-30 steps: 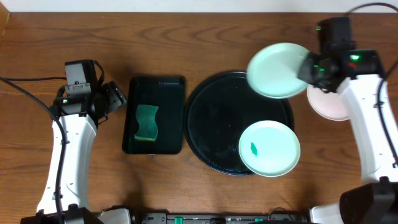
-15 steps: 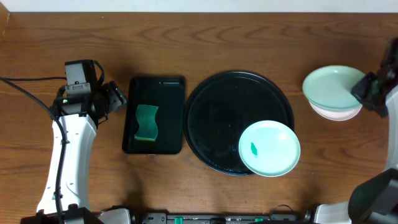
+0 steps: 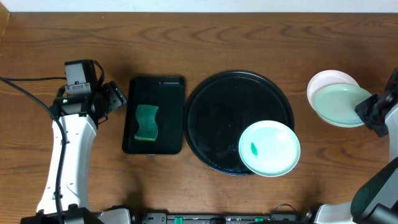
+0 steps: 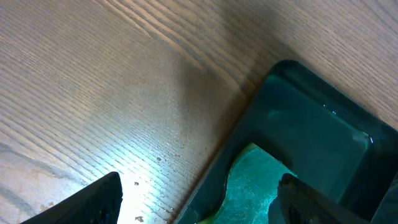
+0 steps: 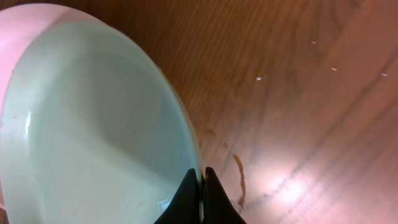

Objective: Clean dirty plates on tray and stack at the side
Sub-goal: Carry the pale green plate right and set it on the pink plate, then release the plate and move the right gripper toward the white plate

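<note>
My right gripper is lowering the held mint plate (image 3: pixel 341 104), which is clean, face up and almost over the stack. It should go on lowering the mint plate gently until the mint plate's rim covers the pink plate's (image 3: pixel 324 79).
The round black tray (image 3: pixel 214 118) sits mid-table. One mint plate (image 3: pixel 273 140) with a small green smear (image 3: pixel 254 149) lies on the tray's front right. At the far right my right gripper (image 3: pixel 365 112) is shut on the rim of a second mint plate (image 3: pixel 336 104), held over the pink plate (image 3: pixel 326 81), which lies on the table. In the right wrist view the fingers (image 5: pixel 200 194) pinch the mint plate's rim (image 5: pixel 93 137), with the pink plate (image 5: pixel 25 25) showing behind it. My left gripper (image 4: pixel 199 199) is open above the left edge of the sponge tray.
A rectangular black tray (image 3: pixel 171 115) holds a green sponge (image 3: pixel 147 122) left of the round tray. It also shows in the left wrist view (image 4: pixel 311 130) with the sponge (image 4: pixel 249 186). Bare wooden table (image 3: pixel 186 37) lies all round.
My right gripper carried the mint plate from above the round tray's back right out to the far right, then lowered it over the pink plate. The left arm has not moved.
</note>
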